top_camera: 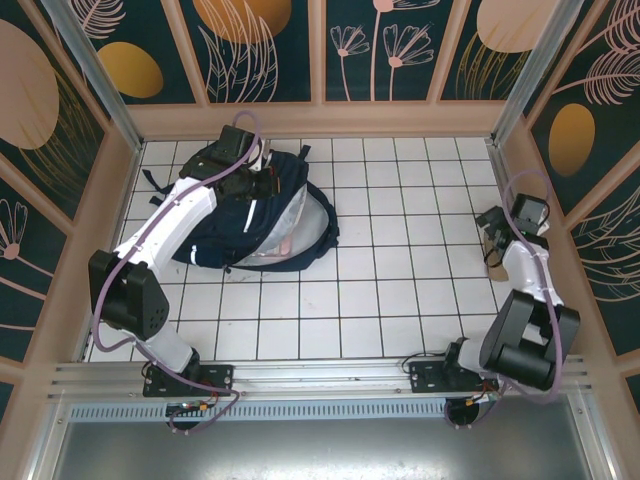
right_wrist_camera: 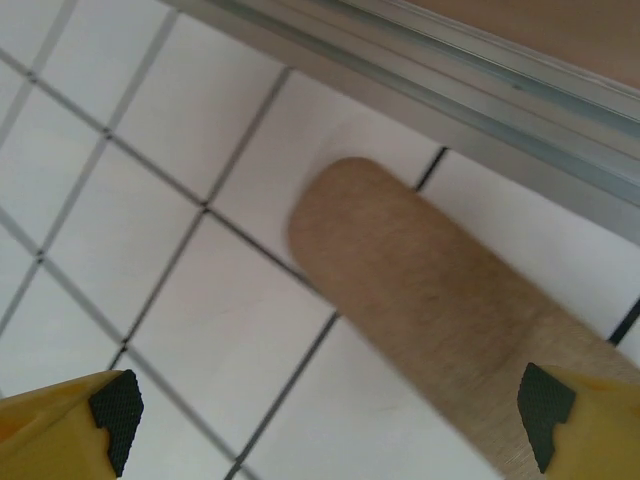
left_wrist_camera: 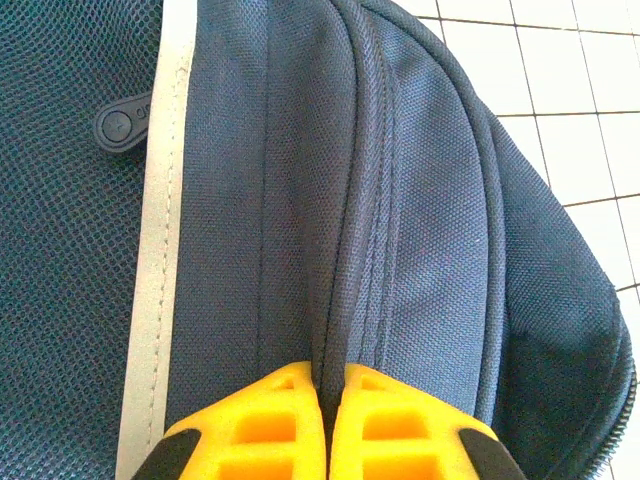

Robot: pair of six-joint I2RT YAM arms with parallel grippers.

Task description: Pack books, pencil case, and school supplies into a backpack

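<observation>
I am looking at the tan pencil case's long sides [right_wrist_camera: 435, 295], which run straight to a smooth rounded end [right_wrist_camera: 345, 198]. The tan pencil case will keep straight instead of sagging when I carry it.
The navy backpack [top_camera: 218, 238] lies at the far left of the tiled table, its mouth gaping to the right over a pale lining. My left gripper [top_camera: 258, 178] sits on its top. In the left wrist view that gripper [left_wrist_camera: 332, 385] is shut on a raised fold of the backpack's fabric [left_wrist_camera: 420, 250], beside a grey reflective stripe [left_wrist_camera: 160, 250]. The small tan pencil case lies on the tiles by the right wall. My right gripper [right_wrist_camera: 330, 420] hangs open just over its near end, one fingertip [right_wrist_camera: 545, 400] overlapping the pencil case. The books are hidden.
A metal rail [right_wrist_camera: 450, 70] runs along the foot of the right wall, close behind the tan pencil case [top_camera: 494, 258]. The right gripper [top_camera: 492, 230] is near that wall. Bare white tiles [top_camera: 400, 260] stretch between the backpack and the right arm.
</observation>
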